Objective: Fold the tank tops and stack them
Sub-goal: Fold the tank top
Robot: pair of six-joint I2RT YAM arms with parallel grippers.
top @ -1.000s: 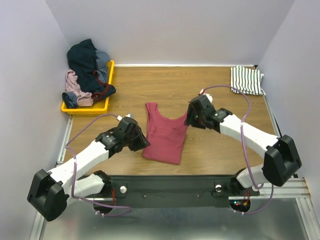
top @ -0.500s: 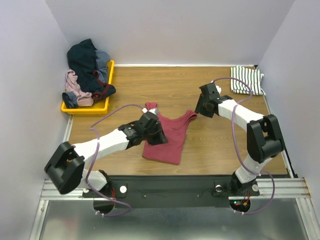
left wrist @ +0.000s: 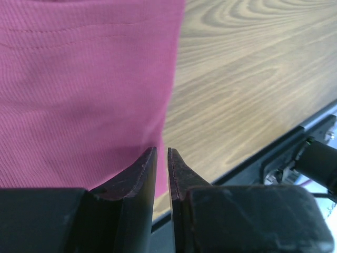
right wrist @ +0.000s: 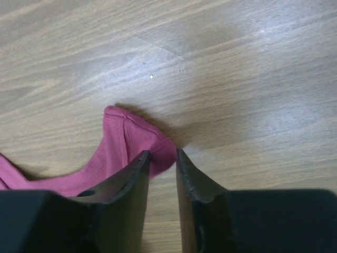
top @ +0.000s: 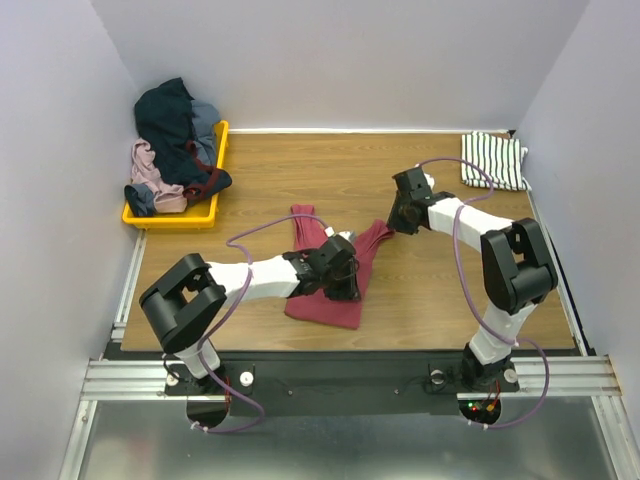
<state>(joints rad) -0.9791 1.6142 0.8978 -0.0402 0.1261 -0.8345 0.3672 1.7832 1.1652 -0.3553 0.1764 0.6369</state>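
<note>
The dark red tank top [top: 325,308] has my left gripper lying across it, so that gripper should move away and my right gripper should take the tank top's strap nearer the yellow tray [top: 303,212].
The dark red tank top [top: 322,303] lies flat on the wooden table's middle. Its right strap reaches out toward my right gripper [top: 398,218]. In the right wrist view that gripper [right wrist: 163,154] is nearly shut, with the strap end [right wrist: 124,139] caught at its tips, just above the wood. My left gripper [top: 344,278] reaches across the top and rests over its right part. In the left wrist view its jaws [left wrist: 162,153] are shut and empty over the cloth [left wrist: 79,79] near its edge. The white striped tank top [top: 493,160] lies folded at the far right corner.
A yellow tray [top: 175,217] at the far left holds a pile of other clothes [top: 175,135]. Walls close in the table on three sides. The metal rail [left wrist: 316,153] runs along the near edge.
My left arm has swung right across the red top, from its left edge to its right part. My right gripper came down to the right strap's end and shifted slightly back.
</note>
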